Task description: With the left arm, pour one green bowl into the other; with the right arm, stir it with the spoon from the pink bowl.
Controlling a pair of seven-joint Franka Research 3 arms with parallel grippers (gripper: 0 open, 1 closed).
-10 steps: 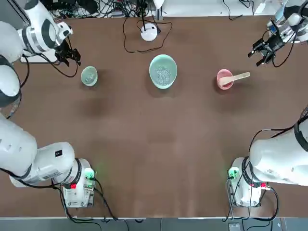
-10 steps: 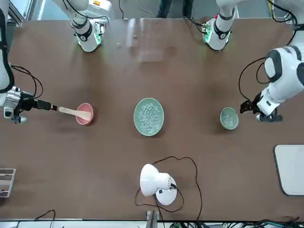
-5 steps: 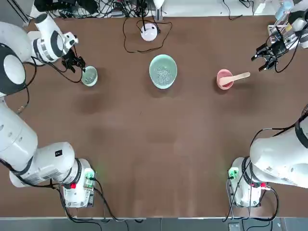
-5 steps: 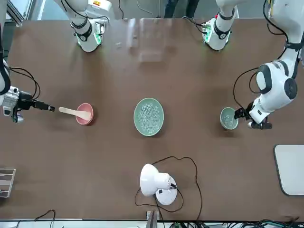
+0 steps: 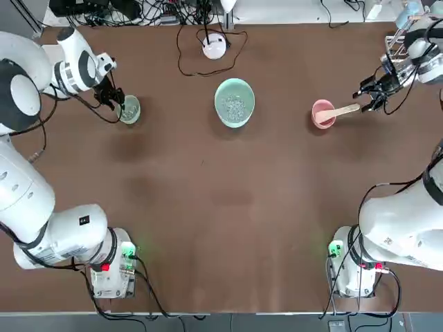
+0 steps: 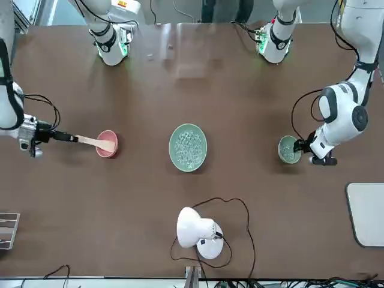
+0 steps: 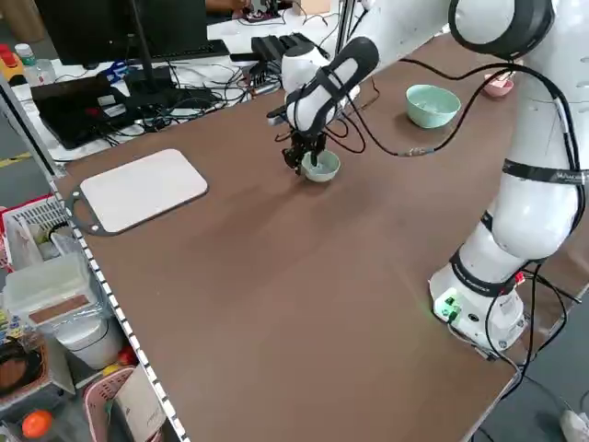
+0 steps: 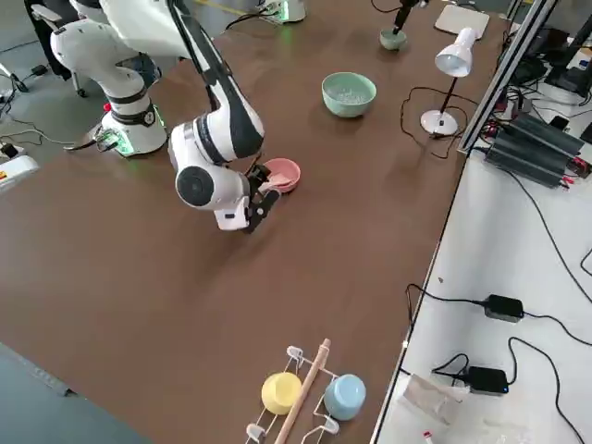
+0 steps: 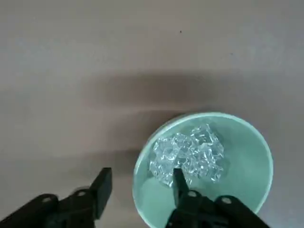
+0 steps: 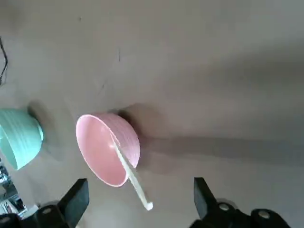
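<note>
I expect the spatula [image 6: 96, 143] to come free when I pick it up and to leave the pink bowl empty. The spatula's handle leans on the pink bowl's rim above its clean pink inside [image 6: 108, 135].
The small green bowl [image 5: 129, 108] [image 6: 288, 149] holds clear ice-like bits and stands at the table's far left. My left gripper [image 5: 116, 102] [image 9: 140, 183] is open astride its rim [image 9: 137, 166], one finger inside and one outside, neither pressed to it. The big mint-green bowl [image 5: 234, 102] [image 6: 188, 147], with greyish bits in it, sits at the middle. Over on the right is the pink bowl [image 5: 322, 114] [image 10: 107, 147] with the wooden spatula [image 5: 340, 111] [image 10: 130, 173] leaning out of it. My right gripper [image 5: 369, 97] [image 10: 140, 194] is wide open at the tip of the spatula's handle.
A white desk lamp [image 5: 214, 45] [image 6: 198, 231] and its black cable lie behind the big bowl. A white board [image 6: 366, 213] [image 7: 138, 189] lies beyond the small bowl at the far left corner. A rack with a yellow and a blue cup [image 8: 305, 393] stands at the right edge.
My left gripper has come down onto the small green bowl's rim and its fingers have narrowed. My right gripper has moved inward to the spatula's handle.
</note>
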